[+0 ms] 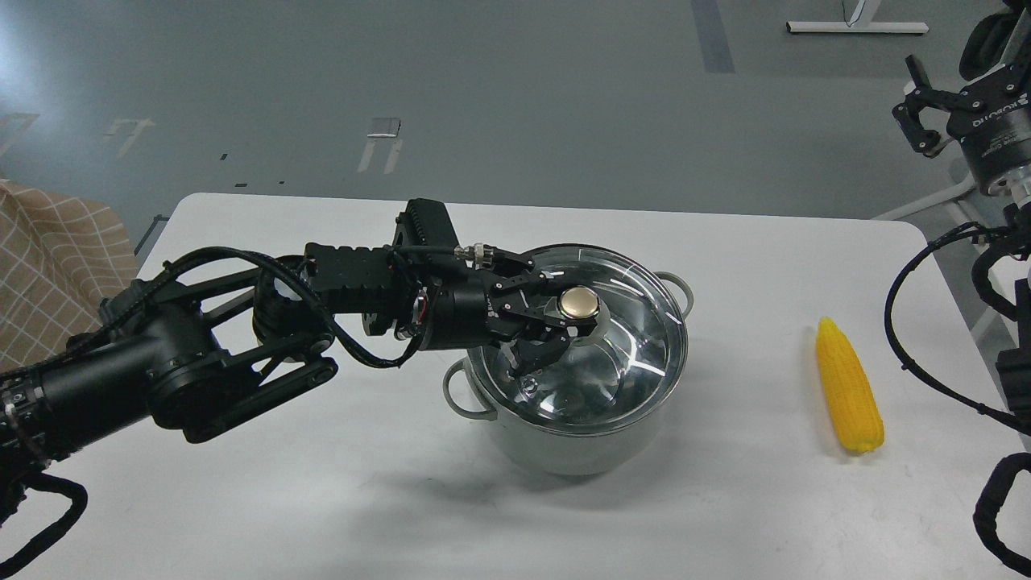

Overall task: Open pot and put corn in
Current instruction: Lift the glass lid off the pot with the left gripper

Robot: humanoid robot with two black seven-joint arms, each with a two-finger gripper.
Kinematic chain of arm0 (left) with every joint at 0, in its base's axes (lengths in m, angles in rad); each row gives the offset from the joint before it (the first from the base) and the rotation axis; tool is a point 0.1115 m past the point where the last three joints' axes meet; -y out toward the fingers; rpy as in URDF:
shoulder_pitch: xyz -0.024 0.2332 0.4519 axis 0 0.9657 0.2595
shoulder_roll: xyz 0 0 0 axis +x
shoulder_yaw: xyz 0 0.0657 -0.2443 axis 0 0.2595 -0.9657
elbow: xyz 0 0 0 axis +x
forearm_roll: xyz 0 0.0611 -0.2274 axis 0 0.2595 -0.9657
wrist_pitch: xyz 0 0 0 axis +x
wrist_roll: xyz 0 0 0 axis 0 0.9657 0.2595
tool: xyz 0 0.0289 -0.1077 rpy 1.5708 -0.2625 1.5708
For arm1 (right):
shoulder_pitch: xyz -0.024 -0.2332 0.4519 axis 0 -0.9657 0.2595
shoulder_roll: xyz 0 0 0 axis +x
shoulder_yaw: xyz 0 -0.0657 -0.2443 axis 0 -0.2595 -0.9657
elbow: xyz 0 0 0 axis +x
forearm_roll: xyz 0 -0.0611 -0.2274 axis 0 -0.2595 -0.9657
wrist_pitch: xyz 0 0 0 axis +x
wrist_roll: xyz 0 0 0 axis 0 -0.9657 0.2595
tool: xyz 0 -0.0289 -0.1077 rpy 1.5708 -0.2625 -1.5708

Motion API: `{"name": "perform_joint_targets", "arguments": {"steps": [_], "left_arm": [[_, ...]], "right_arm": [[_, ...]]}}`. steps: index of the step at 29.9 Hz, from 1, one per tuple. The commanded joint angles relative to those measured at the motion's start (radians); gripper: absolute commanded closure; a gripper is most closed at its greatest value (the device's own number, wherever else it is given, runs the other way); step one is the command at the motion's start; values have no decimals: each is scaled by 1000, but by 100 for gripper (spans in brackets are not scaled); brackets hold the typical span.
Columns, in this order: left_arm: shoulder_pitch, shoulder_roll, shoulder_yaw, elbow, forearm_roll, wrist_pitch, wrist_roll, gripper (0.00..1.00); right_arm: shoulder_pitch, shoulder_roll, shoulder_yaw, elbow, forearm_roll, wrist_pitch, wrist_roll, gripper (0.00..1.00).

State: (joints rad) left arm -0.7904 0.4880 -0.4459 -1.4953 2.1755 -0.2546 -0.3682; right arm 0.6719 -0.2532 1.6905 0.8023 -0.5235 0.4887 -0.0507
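Note:
Only shiny metal is showing through the glass lid (619, 379), so I should expect an empty pot (577, 453) when I take the lid off by its gold knob.
The pale grey-green pot (564, 451) stands in the middle of the white table (322, 499), with its glass lid (636, 338) sitting on it. My left gripper (564, 312) reaches in from the left over the lid. Its fingers are on either side of the gold knob (580, 304), and they look clamped rather than open. The yellow corn (847, 387) lies on the table to the right of the pot, pointed end away from me. My right gripper (914, 105) hangs open and empty high at the far right, well above the corn.
A checked tan cloth (56, 266) lies off the table's left edge. Right-arm cables (910, 322) hang by the table's right edge. A white stand base (854, 26) sits on the grey floor beyond the table.

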Motion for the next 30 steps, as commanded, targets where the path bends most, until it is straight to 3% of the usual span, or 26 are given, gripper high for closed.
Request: {"name": "perform_joint_targets", "arguments": {"steps": [1,6,11,13,22,26,30], "left_arm": [[-1,27,-13,-60,-3,0,-6,66],[-12,95,-46,-111,-13,0,-11,66],[-12,197,-122,-117,-31,-2,-41,66],[-9,300,-152,-117,-84,-2,-58,66],[48,593,-154,-52,-304,20,-58,66],[187,682,-122,50,-312,138,-83,66],[311,675,-112,145,-306,242,-113,66]], "right_arm": [[0,0,0,-2,0,0,0,0],[0,-1,-2,-5,0,0,0,0],[0,-1,0,-3,0,0,0,0],[0,-1,-2,-3,0,0,0,0],[-14,-1,-2,-2,0,0,0,0],[-18,-1,0,0,0,0,0,0],[-18,-1,0,0,0,0,0,0]]}}
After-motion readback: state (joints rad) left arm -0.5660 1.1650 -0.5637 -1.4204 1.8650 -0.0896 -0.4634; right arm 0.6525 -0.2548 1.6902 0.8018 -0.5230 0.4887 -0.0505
